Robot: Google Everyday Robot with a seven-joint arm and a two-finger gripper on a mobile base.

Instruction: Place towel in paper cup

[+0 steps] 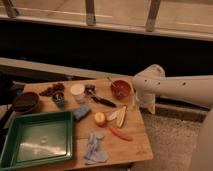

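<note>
The paper cup's top [78,88] is narrower than the spread of the crumpled towel [95,148], so the towel will spill over the cup's rim when I lower it there.
The towel [95,148], a crumpled light blue-grey cloth, lies near the front edge of the wooden table [137,145]. The paper cup [77,92], short and white with a pale round top, stands upright toward the back of the table, well apart from the towel. My white arm reaches in from the right. Its gripper [145,103] hangs at the table's right edge, just right of the orange bowl [121,89]. It is open and holds nothing, far from both towel and cup.
A green tray [37,137] fills the front left. A dark bowl [25,101], a dark grey cup [59,99], a blue block [81,112], a black utensil [102,101], an apple [101,118] and a carrot [119,132] are spread over the table.
</note>
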